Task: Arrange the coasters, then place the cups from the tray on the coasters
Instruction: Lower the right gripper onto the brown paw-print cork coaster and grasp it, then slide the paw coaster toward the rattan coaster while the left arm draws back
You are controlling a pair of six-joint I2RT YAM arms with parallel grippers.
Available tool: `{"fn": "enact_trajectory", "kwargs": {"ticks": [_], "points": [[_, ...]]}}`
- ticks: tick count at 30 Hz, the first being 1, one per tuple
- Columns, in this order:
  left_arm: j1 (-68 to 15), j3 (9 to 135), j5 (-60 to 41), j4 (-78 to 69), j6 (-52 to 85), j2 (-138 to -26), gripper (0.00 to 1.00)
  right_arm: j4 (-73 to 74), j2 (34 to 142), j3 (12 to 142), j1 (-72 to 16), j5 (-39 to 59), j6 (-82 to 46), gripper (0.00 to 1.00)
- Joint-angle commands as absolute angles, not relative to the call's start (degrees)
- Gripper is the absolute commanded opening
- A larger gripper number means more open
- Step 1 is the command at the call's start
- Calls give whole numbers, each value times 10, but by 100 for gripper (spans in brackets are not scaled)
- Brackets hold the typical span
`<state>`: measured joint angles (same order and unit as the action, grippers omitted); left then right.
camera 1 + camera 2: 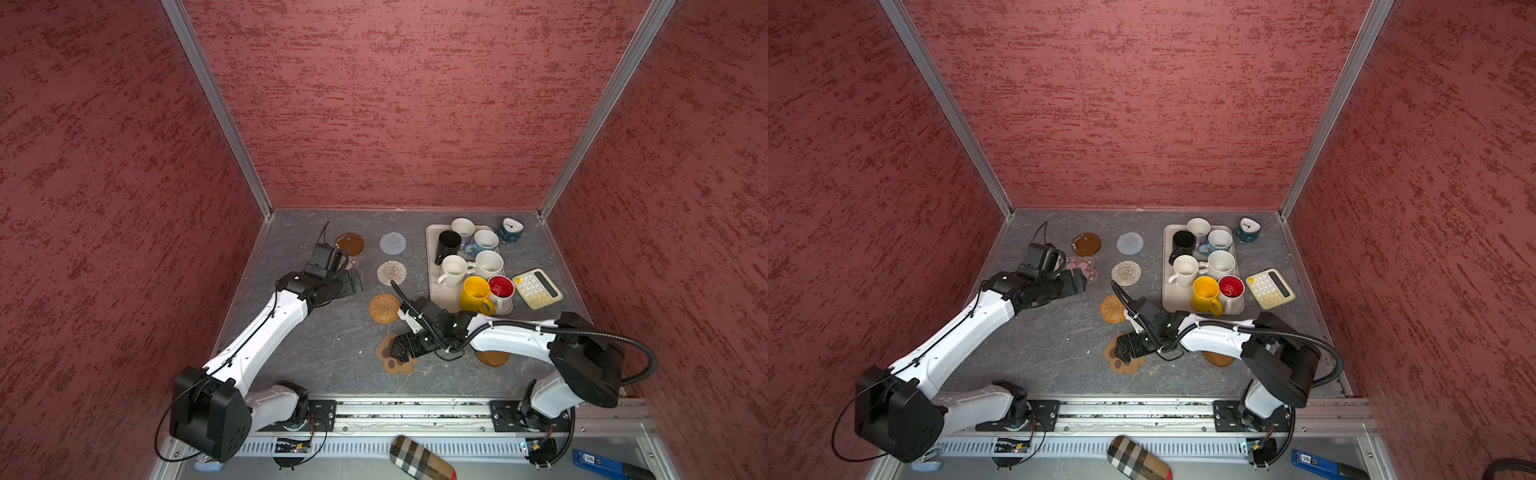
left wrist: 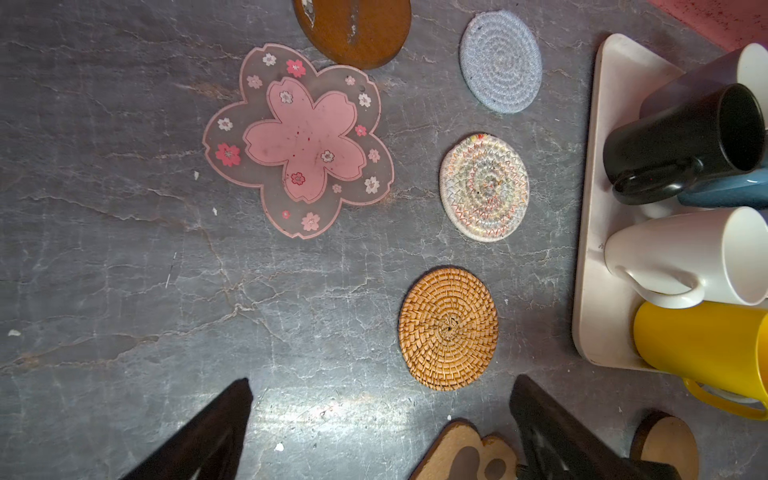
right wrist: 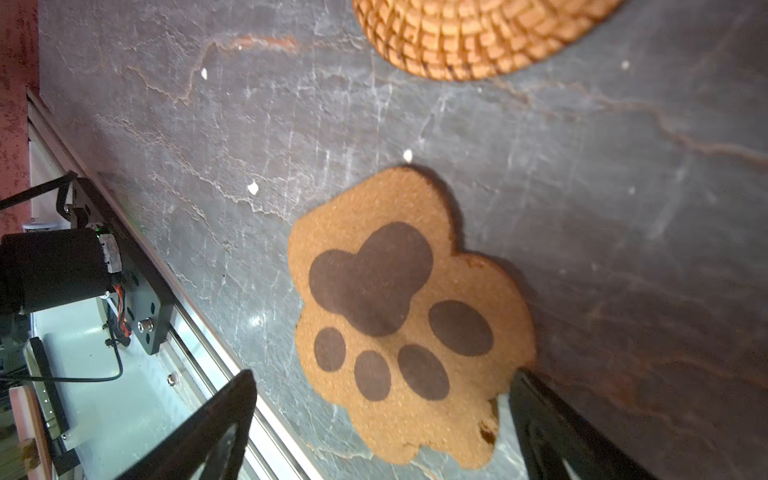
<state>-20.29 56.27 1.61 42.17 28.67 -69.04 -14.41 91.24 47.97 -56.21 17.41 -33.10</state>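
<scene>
The paw coaster (image 1: pixel 385 353) is in line with the rattan coaster, so next my right gripper drags it to the space (image 1: pixel 329 340) in front of the flower coaster.
Seven coasters lie on the grey table: a wooden disc (image 1: pixel 350 243), grey woven (image 1: pixel 392 243), beige woven (image 1: pixel 391 272), rattan (image 1: pixel 384 308), pink flower (image 2: pixel 299 141), paw (image 3: pixel 411 324) and a second wooden disc (image 1: pixel 492 358) half under the right arm. My left gripper (image 1: pixel 355 280) hovers open and empty by the flower coaster. My right gripper (image 3: pixel 380 374) is open low over the paw coaster, one finger at its edge. The cream tray (image 1: pixel 434 286) holds several cups, among them black (image 1: pixel 449 243), yellow (image 1: pixel 476 295) and red-lined (image 1: pixel 500 287).
A teal alarm clock (image 1: pixel 510 229) stands to the right of the tray's back corner and a cream calculator (image 1: pixel 537 288) lies to the tray's right. Red walls close three sides. A plaid case (image 1: pixel 422 459) and a blue tool (image 1: pixel 602 463) lie on the front ledge beyond the rail.
</scene>
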Motion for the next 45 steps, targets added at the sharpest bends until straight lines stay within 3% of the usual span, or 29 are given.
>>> {"fn": "enact_trajectory", "kwargs": {"ticks": [1, 10, 17, 37, 45], "points": [[-201, 567, 23, 442, 280, -677, 98, -145, 917, 508, -567, 174, -309, 96], [-200, 567, 21, 438, 281, -673, 98, -208, 871, 478, -567, 118, -294, 90], [-200, 576, 18, 433, 281, -688, 98, -213, 844, 433, -588, 95, -270, 96], [-191, 583, 25, 454, 276, -671, 98, -237, 946, 500, -668, 12, -204, 98], [-97, 604, -36, 481, 278, -608, 98, -218, 966, 509, -677, 6, -198, 98]]}}
